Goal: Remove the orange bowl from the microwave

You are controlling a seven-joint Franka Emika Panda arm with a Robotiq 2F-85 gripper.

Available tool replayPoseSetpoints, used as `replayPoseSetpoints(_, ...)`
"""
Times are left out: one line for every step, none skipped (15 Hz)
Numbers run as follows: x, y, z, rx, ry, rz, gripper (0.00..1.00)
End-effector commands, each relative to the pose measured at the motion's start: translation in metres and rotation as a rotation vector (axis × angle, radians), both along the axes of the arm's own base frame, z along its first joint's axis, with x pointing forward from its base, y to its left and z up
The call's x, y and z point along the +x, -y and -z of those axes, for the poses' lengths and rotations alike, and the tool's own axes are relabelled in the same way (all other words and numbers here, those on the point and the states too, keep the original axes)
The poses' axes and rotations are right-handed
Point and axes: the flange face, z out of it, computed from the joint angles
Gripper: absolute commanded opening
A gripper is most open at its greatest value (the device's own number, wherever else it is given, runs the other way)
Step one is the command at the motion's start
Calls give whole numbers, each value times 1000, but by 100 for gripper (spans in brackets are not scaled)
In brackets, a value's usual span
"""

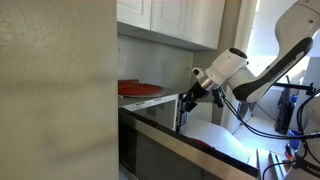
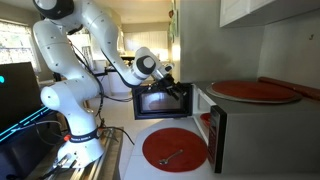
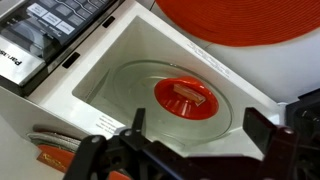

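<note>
My gripper is tilted down from high up outside the microwave's opening. Next, I bring it lower and make it level before I reach in toward the orange bowl.
The microwave stands open, with its white cavity and glass turntable in the wrist view. The orange bowl sits on the middle of the turntable with a small pale piece inside it. My gripper is open and empty, just outside the cavity mouth, with its fingers apart on either side in front of the bowl. In both exterior views my gripper hovers at the microwave's opening, next to the open dark-glass door.
A wide flat red-orange placemat lies on top of the microwave. Another red round placemat with a utensil lies on the white counter in front. White cabinets hang above. A pale wall blocks the near side.
</note>
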Motion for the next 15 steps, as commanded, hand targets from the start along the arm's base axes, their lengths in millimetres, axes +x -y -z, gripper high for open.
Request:
replayPoseSetpoints(0, 0, 0, 0, 0, 0, 100)
replayPoseSetpoints(0, 0, 0, 0, 0, 0, 100)
replayPoseSetpoints(0, 0, 0, 0, 0, 0, 100)
replayPoseSetpoints(-2, 0, -9, -2, 43, -7, 100)
replayPoseSetpoints(-5, -2, -17, -41, 82, -22, 100)
replayPoseSetpoints(-8, -5, -20, -68, 110, -70, 100)
replayPoseSetpoints(-28, -5, -12, -95, 118, -110, 100)
replayPoseSetpoints(-21, -9, -17, -109, 138, -151, 100)
replayPoseSetpoints(-21, -13, -18, -129, 152, -191, 100)
replayPoseSetpoints(-22, -15, -19, -148, 168, -225, 100)
replayPoseSetpoints(-22, -17, -18, -166, 185, -254, 100)
replayPoseSetpoints(-25, -13, -14, -189, 203, -282, 100)
replayPoseSetpoints(-22, -13, -12, -205, 226, -311, 100)
replayPoseSetpoints(-15, -13, -9, -218, 244, -340, 100)
replayPoseSetpoints(-12, -9, 0, -235, 269, -362, 100)
